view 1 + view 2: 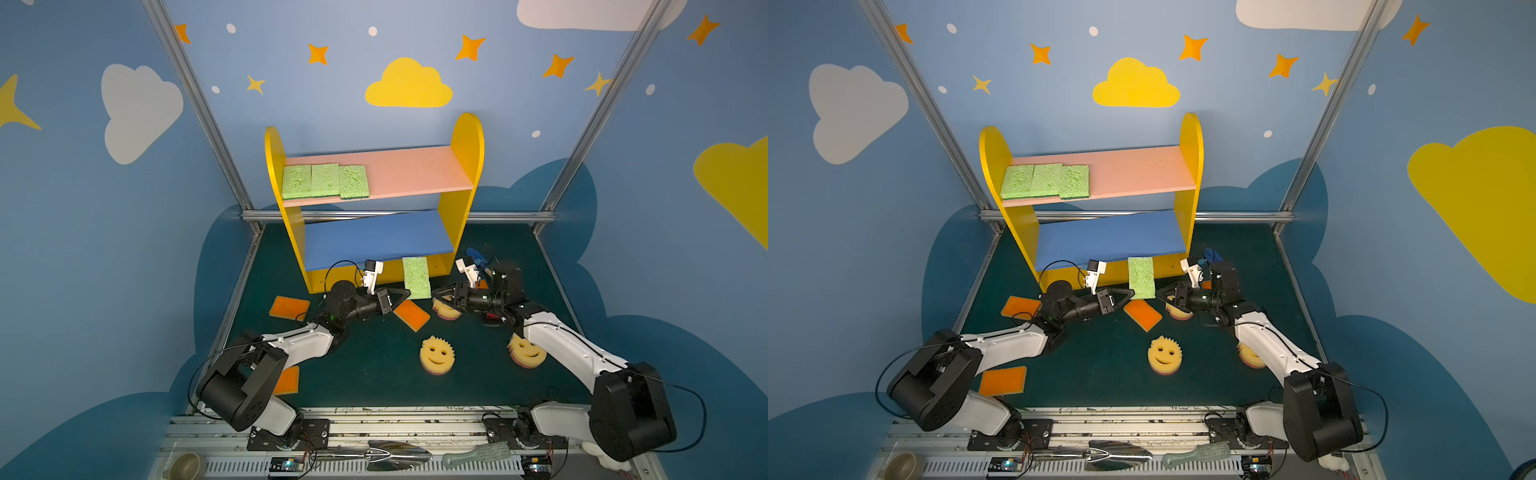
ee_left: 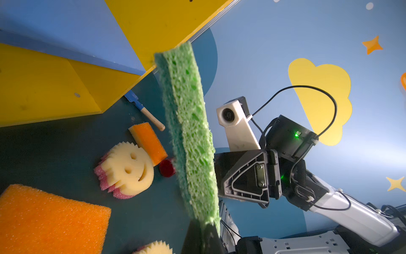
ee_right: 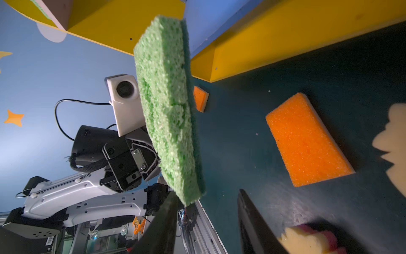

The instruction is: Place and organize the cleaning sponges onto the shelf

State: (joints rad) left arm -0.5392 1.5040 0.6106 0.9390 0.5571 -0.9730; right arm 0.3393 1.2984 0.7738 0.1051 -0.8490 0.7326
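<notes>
The robot's left gripper is holding the light-green sponge on the side (image 1: 406,289) that has to meet the shelved sponges, so the robot's right gripper should grab the light-green sponge's free near corner (image 1: 426,295).
A light-green sponge (image 1: 417,277) (image 1: 1141,277) hangs in the air before the shelf's (image 1: 467,166) blue lower board. My left gripper (image 1: 405,296) (image 2: 204,233) is shut on its near end (image 2: 191,140). My right gripper (image 1: 436,296) (image 3: 207,193) stands open just right of it, nothing between its fingers; the sponge's end (image 3: 167,110) lies beside one finger. Three green sponges (image 1: 324,181) lie side by side at the left of the pink upper board. Orange sponges (image 1: 289,308) (image 1: 411,315) (image 1: 286,380) and smiley sponges (image 1: 436,355) (image 1: 525,349) (image 1: 446,309) lie on the dark mat.
A blue toy shovel (image 1: 476,255) lies by the shelf's right foot. Along the front rail sit a metal trowel (image 1: 395,455), a pale brush (image 1: 478,455) and a small bowl (image 1: 187,465). Blue walls with metal posts close in the mat on three sides.
</notes>
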